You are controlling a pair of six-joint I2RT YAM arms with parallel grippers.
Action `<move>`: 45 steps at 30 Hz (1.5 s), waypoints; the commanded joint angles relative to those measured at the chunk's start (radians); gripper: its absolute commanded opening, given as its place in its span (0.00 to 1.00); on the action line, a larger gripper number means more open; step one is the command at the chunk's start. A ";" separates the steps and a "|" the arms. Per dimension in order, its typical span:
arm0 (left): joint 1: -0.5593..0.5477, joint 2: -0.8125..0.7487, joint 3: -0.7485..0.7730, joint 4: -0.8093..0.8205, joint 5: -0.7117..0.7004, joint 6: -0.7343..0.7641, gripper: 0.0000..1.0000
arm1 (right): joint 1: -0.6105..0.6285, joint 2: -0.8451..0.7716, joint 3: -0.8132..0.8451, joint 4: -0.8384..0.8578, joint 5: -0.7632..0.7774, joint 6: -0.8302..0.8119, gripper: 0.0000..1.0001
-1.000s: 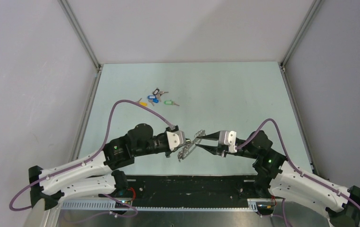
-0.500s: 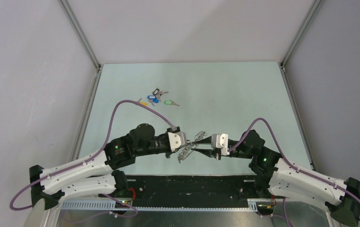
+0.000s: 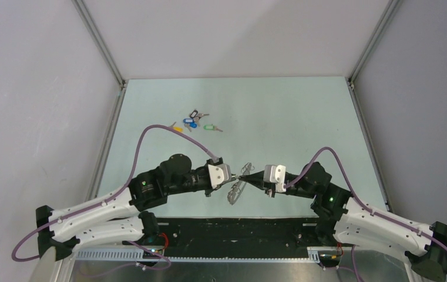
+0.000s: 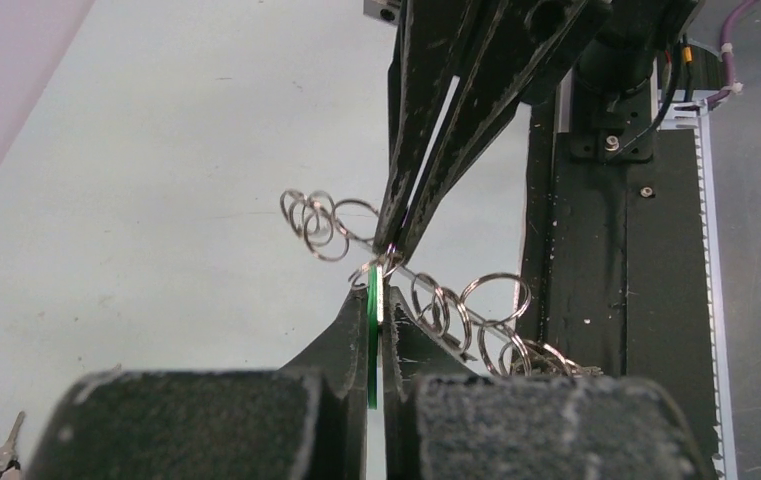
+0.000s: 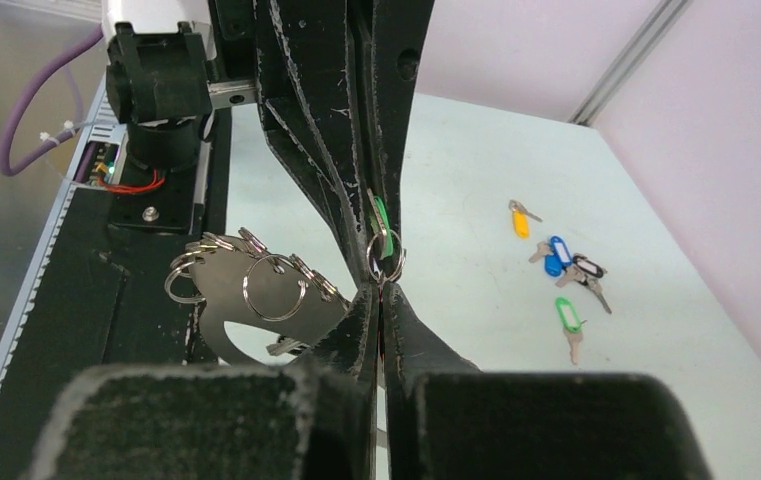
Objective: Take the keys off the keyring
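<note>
The robot's left gripper is holding the green tag and its right gripper is pinching that tag's split ring, so next the right gripper opens and grips the keyring's linked ring.
My left gripper is shut on the edge of a thin green key tag. My right gripper faces it tip to tip and is shut on a small silvery split ring that hangs from that tag. Both are held above the table's near edge. The keyring, a flat grey oval loop carrying several split rings, hangs tilted just below and beside the two grippers. A small bunch of silvery keys shows at its low end, mostly hidden.
Several loose keys with yellow, blue, black and green tags lie on the pale green table at the far left. The black base rail runs under the grippers. Grey walls enclose the table.
My right gripper has moved left to the left gripper's tip and gone from open to shut on the small ring. The hanging keyring has swung lower. The left arm has barely moved.
</note>
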 commanded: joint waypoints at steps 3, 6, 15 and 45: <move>0.025 -0.056 0.027 0.031 -0.081 0.000 0.00 | 0.003 -0.091 0.038 -0.053 0.051 0.014 0.00; 0.036 -0.062 0.021 0.032 -0.081 -0.005 0.00 | 0.001 -0.117 0.025 -0.046 0.063 0.029 0.00; 0.039 -0.069 0.032 0.031 -0.106 0.001 0.00 | -0.025 -0.154 -0.080 0.089 0.083 0.165 0.09; 0.039 -0.058 0.045 0.012 -0.027 0.023 0.00 | 0.007 0.081 0.077 0.141 -0.004 0.081 0.30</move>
